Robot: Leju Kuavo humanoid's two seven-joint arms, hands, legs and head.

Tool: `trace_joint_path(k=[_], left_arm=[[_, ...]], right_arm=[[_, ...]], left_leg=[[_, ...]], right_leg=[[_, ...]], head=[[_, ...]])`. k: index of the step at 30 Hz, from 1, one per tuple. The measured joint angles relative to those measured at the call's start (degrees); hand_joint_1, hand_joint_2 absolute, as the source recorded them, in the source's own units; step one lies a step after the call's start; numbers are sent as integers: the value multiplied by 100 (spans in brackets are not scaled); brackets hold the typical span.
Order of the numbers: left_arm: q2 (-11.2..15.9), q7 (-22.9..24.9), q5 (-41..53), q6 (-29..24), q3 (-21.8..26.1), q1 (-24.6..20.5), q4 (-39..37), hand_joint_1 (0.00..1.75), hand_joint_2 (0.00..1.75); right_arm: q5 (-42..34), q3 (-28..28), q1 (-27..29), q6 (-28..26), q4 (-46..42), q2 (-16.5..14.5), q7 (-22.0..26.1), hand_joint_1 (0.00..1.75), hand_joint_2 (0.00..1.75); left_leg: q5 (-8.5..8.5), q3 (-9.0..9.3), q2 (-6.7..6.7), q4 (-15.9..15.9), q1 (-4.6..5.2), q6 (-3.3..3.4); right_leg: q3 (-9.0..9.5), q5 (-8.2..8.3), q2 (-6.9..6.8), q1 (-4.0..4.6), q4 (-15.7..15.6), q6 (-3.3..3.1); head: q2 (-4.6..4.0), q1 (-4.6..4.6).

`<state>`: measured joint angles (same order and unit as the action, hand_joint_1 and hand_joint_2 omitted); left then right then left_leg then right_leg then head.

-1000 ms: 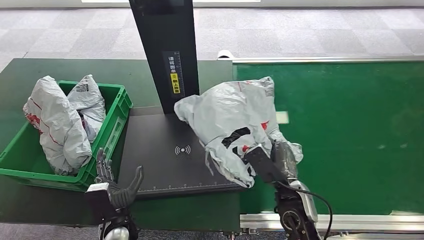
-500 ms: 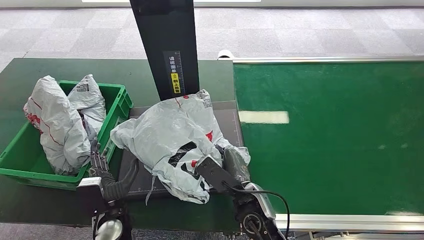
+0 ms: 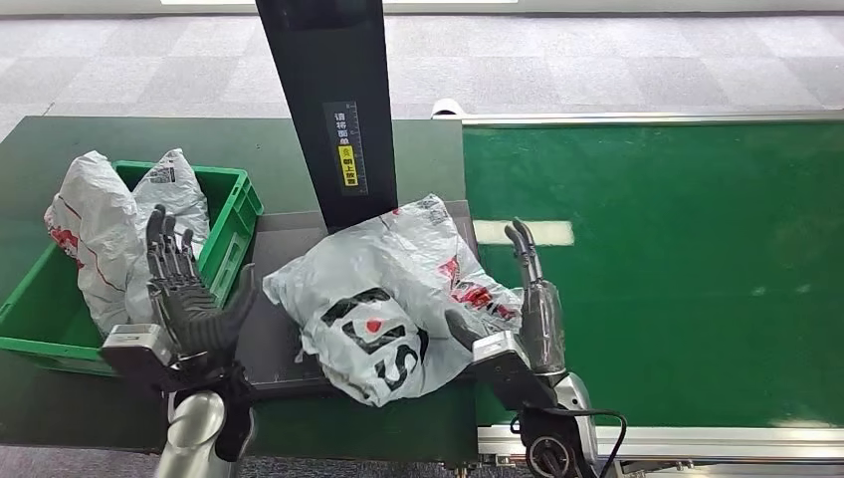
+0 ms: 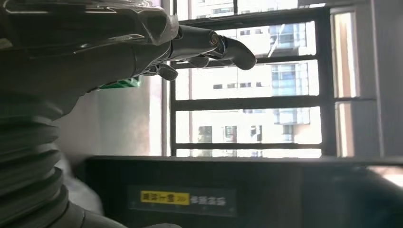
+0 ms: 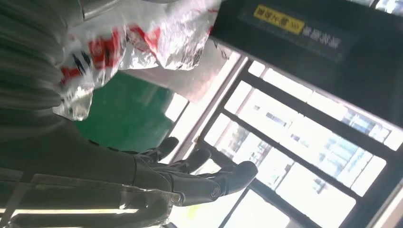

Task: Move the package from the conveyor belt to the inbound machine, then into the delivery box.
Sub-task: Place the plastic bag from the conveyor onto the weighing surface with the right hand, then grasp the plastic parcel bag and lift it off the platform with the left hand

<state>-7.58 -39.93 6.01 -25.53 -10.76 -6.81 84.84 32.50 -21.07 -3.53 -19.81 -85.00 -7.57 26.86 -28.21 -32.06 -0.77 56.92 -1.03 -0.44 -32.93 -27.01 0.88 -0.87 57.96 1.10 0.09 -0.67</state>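
Grey bags (image 3: 98, 224) already stick out above the green box. That means the grey plastic package (image 3: 383, 304) will reach up past the green box's rim when I lower it in.
The grey plastic package (image 3: 388, 299) with red and black print lies on the dark inbound machine plate (image 3: 284, 239), overhanging its near edge. My right hand (image 3: 523, 299) stands just to its right, fingers straight and pointing up, holding nothing; its thumb is close to the bag's edge. The right wrist view shows the package (image 5: 138, 42) beside my spread right hand (image 5: 190, 175). My left hand (image 3: 184, 294) is raised with fingers spread, left of the package and in front of the green delivery box (image 3: 234, 214). The left wrist view shows my left hand (image 4: 190, 47) empty.
The green box holds other grey bags (image 3: 95, 239). The machine's black post (image 3: 333, 100) with a yellow label rises behind the plate. The green conveyor belt (image 3: 677, 249) runs to the right, with a metal rail (image 3: 697, 433) at its near edge.
My right hand has let go of the package and opened upward beside it. The package settled to the right on the plate. My left hand rose and spread its fingers.
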Motion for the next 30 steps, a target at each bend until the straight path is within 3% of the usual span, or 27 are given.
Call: trace_joint_path(k=[11, 13, 16, 20, 25, 30], left_arm=[[186, -20, -299, -214, 326, 391, 1404, 0, 175], [223, -15, -315, -40, 436, 465, 1541, 0, 175], [320, 240, 40, 812, 553, 543, 1603, 0, 175], [378, 1172, 1164, 1847, 413, 487, 1337, 0, 175], [246, 1916, 2115, 2301, -225, 355, 470, 0, 175], [47, 2239, 2552, 2401, -658, 212, -463, 0, 175]], right_arm=[[-374, 890, 695, -190, -987, 141, 263, 0, 175], [-527, 1036, 830, -254, -1145, 146, 400, 0, 175], [-982, 1344, 1066, -371, -1475, 145, 757, 0, 175], [-1483, 1864, 1342, -450, -2038, 62, 1115, 0, 175], [-1655, 2325, 1538, -426, -2585, -144, 1235, 0, 175], [-1609, 2465, 1569, -336, -2792, -313, 1237, 0, 175]], left_leg=[[-1, 1, 0, 0, 0, -1], [-1, 2, 0, 0, 0, -1], [-1, 1, -9, 0, 0, -1], [-3, 3, -7, 0, 5, 0], [-3, 5, -4, 0, 7, 1], [-3, 6, -1, 0, 7, 1]], right_leg=[[2, -1, 0, 0, -1, 0], [1, -1, -1, 0, -1, 0], [1, -3, -5, 0, -2, 0], [0, -4, -5, -5, -3, 0], [3, -2, -3, -6, -4, 1], [2, -2, -1, -6, -4, 1]], head=[[0, 0], [0, -1], [0, -1], [0, -1], [0, 0], [0, -1]])
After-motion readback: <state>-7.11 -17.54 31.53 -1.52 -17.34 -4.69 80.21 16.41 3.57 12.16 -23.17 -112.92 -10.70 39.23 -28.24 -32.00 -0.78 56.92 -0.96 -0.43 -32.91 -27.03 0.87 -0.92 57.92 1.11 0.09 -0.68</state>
